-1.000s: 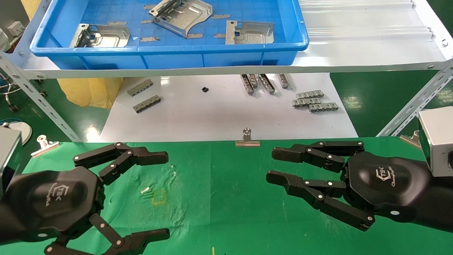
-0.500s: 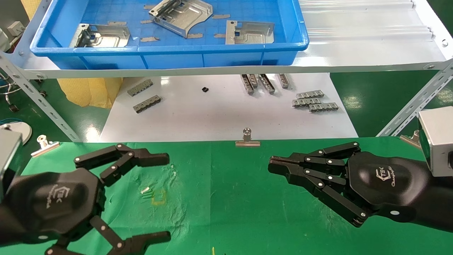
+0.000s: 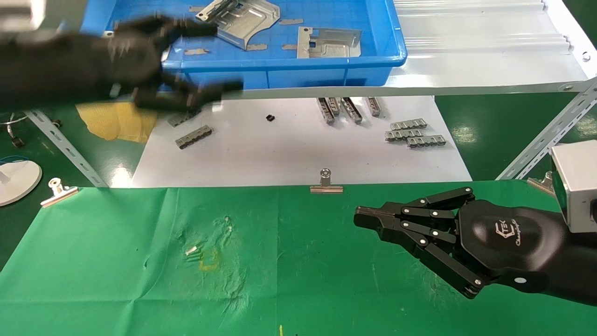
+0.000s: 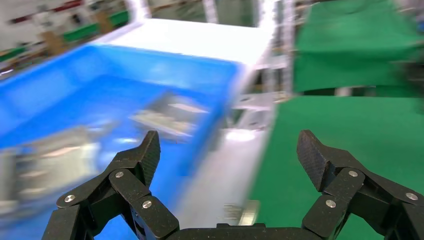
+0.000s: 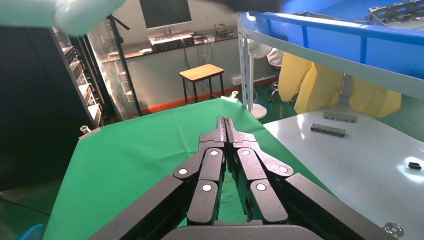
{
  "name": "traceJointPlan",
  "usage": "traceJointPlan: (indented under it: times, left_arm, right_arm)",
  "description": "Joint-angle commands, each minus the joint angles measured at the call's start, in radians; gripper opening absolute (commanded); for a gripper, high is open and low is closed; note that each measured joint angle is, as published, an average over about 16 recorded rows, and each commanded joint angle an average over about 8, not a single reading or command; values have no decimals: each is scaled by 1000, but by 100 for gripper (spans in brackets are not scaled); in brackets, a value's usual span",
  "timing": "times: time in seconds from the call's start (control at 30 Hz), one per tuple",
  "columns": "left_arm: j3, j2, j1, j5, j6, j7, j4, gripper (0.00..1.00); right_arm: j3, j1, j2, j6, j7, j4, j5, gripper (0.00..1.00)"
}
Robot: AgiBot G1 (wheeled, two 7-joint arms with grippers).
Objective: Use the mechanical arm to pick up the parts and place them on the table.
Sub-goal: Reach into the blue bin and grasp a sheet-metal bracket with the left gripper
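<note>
My open left gripper should keep moving in until its fingers straddle the tilted silver part's narrow edge (image 3: 215,9), because that edge faces it, clear of the flat part (image 3: 334,44).
Two silver stamped parts show in the blue tray (image 3: 280,60): one tilted at the back middle (image 3: 240,21) and one flat at the right (image 3: 329,43). My left gripper (image 3: 212,58) is open and empty, blurred, at the tray's front left rim, and hides that corner of the tray. In the left wrist view the left gripper (image 4: 230,155) spans the tray's edge, with blurred parts (image 4: 170,112) inside the tray. My right gripper (image 3: 359,217) is shut and empty, low over the right of the green table (image 3: 303,280); it also shows in the right wrist view (image 5: 224,122).
The tray sits on a metal shelf with slanted legs (image 3: 541,144). Below it a white board (image 3: 289,158) carries grey toothed strips (image 3: 415,135). Binder clips (image 3: 326,183) hold the cloth at the table's far edge. A yellow bag (image 3: 116,121) sits at the back left.
My left arm has risen from the near left of the table to the tray's front left, still open. My right gripper closed a second ago and has stayed put since.
</note>
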Motion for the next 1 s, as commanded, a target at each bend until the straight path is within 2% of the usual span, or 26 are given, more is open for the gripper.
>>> traceJointPlan:
  times: [0.03, 0.23, 0.27, 0.37, 0.4, 0.5, 0.53, 0.63, 0.67, 1.0]
  left_arm:
    - [26, 58, -95, 62, -25, 22, 117, 100]
    - [73, 220, -236, 182, -248, 69, 405, 100]
    - [79, 242, -250, 197, -281, 73, 442, 100]
    - [95, 301, -285, 230, -376, 82, 542, 99]
    - [99, 317, -294, 237, -406, 85, 571, 92]
    - [104, 355, -314, 250, -481, 87, 639, 54]
    - [104, 365, -318, 252, -502, 87, 657, 42]
    - [103, 386, -328, 252, -545, 81, 698, 5]
    - [103, 391, -330, 251, -554, 79, 707, 0]
    - [93, 401, -331, 237, -571, 72, 742, 0]
  right_arm:
    - [0, 0, 0, 0, 0, 0, 0, 0]
    - [0, 0, 0, 0, 0, 0, 0, 0]
    - [0, 0, 0, 0, 0, 0, 0, 5]
    - [0, 0, 0, 0, 0, 0, 0, 43]
    - [0, 0, 0, 0, 0, 0, 0, 55]
    - [0, 0, 0, 0, 0, 0, 0, 93]
    - [0, 0, 0, 0, 0, 0, 0, 100]
    - [0, 0, 0, 0, 0, 0, 0, 100]
    - [0, 0, 0, 0, 0, 0, 0, 100]
    - [0, 0, 0, 0, 0, 0, 0, 100]
